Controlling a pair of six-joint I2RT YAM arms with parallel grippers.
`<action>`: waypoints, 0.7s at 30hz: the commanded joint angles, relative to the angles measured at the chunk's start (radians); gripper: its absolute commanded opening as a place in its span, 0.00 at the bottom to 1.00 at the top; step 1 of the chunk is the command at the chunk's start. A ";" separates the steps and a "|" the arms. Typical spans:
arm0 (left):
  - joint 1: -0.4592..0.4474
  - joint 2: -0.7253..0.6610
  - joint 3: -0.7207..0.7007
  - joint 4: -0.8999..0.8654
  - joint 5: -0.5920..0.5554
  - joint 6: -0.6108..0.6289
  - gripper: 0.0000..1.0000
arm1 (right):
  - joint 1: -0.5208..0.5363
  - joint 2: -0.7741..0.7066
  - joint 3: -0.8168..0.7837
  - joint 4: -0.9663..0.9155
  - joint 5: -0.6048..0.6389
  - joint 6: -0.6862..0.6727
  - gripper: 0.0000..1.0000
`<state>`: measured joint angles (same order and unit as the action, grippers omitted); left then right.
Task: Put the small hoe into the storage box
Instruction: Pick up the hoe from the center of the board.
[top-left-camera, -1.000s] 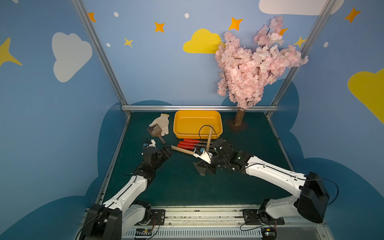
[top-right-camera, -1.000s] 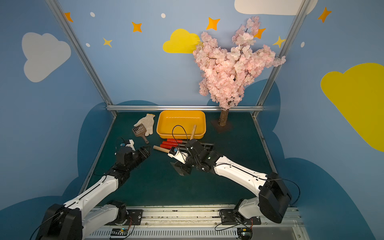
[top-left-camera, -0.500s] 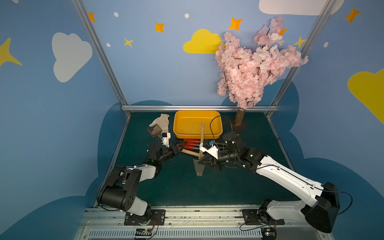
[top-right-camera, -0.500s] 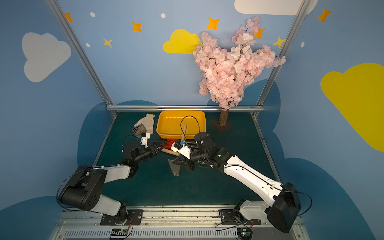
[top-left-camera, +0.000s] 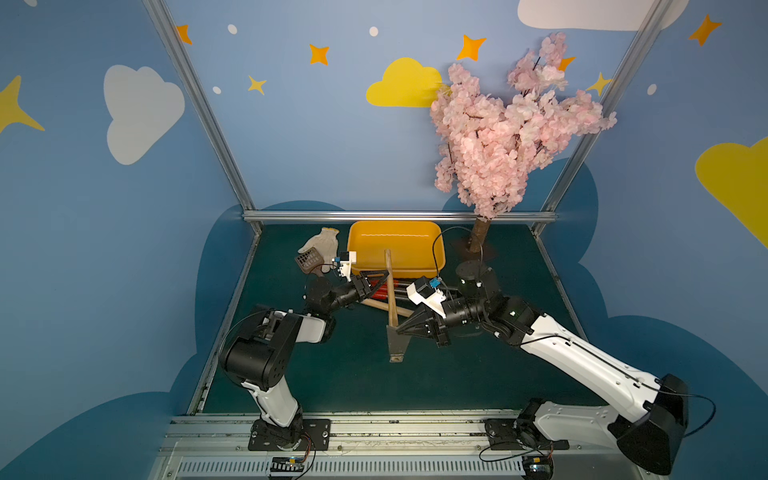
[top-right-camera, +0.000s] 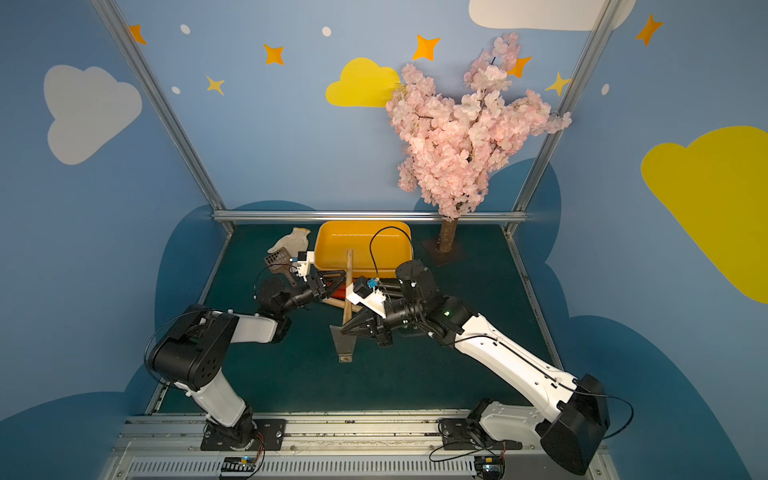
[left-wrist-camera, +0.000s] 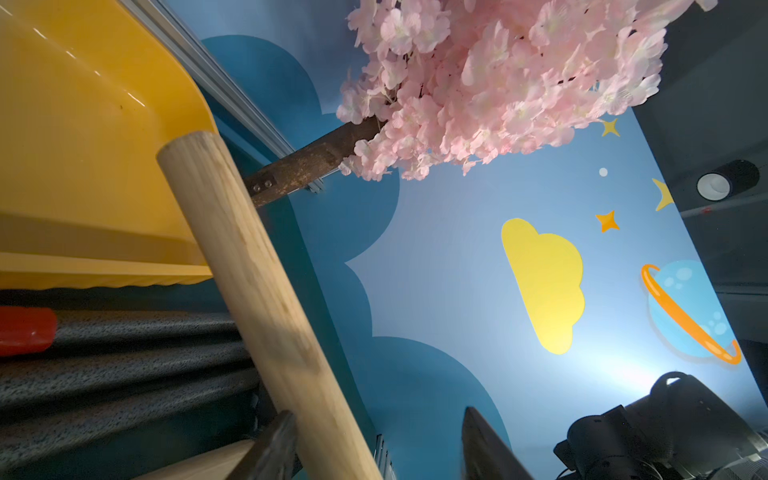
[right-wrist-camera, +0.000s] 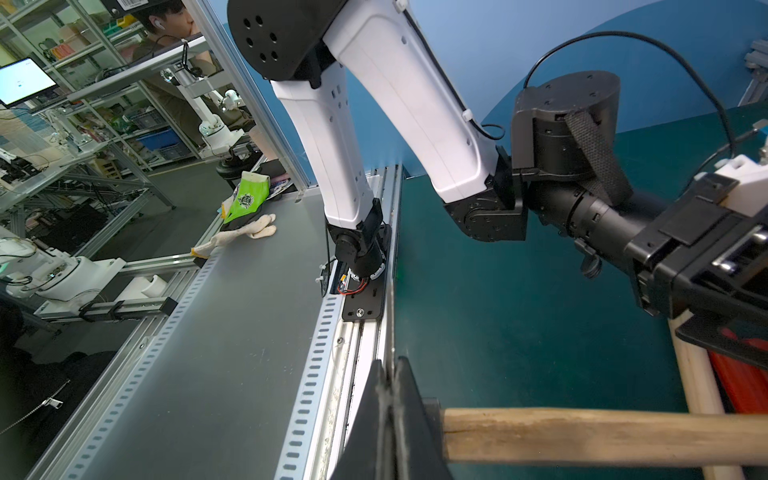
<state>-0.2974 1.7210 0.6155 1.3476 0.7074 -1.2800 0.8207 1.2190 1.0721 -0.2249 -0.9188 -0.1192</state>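
Observation:
My right gripper is holding the small hoe by its thin blade (top-left-camera: 397, 344). My left gripper should grab the hoe's handle (top-left-camera: 390, 281) first, and then my right gripper will move onto the handle.
The small hoe (top-left-camera: 390, 291) has a pale wooden handle and a grey metal blade (top-left-camera: 397, 345). It hangs above the green mat, and its handle end reaches over the front rim of the yellow-orange storage box (top-left-camera: 415, 245) (top-right-camera: 365, 245) (left-wrist-camera: 83, 124). My right gripper (top-left-camera: 400, 330) (top-right-camera: 343, 332) (right-wrist-camera: 390, 415) is shut on the thin blade, close to where the handle (right-wrist-camera: 582, 434) joins it. My left gripper (top-left-camera: 383, 280) (top-right-camera: 338, 279) (left-wrist-camera: 380, 449) stands open around the handle (left-wrist-camera: 257, 291). The handle lies against one finger (left-wrist-camera: 274, 444), with a wide gap to its other finger.
Red-handled tools (top-left-camera: 380, 291) and another wooden handle (top-left-camera: 374, 306) lie on the mat in front of the box. A white glove (top-left-camera: 325, 243) and a brown slotted scoop (top-left-camera: 307, 262) are left of it. A pink blossom tree (top-left-camera: 498, 137) stands at back right.
My right gripper has lifted the hoe and turned its handle toward the box. The left arm has swung in, and its open jaws have come around the handle.

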 joint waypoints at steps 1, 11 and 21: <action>-0.018 -0.013 0.031 0.051 0.042 -0.024 0.63 | 0.002 -0.006 0.019 0.094 -0.097 -0.002 0.00; -0.029 0.031 -0.017 0.050 0.061 -0.008 0.63 | -0.015 -0.041 0.036 0.040 -0.074 -0.042 0.00; 0.054 -0.024 -0.069 0.043 0.076 -0.007 0.63 | -0.051 -0.064 0.044 -0.057 -0.023 -0.088 0.00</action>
<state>-0.2710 1.7287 0.5621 1.3842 0.7628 -1.2934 0.7807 1.2064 1.0725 -0.3038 -0.9394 -0.1585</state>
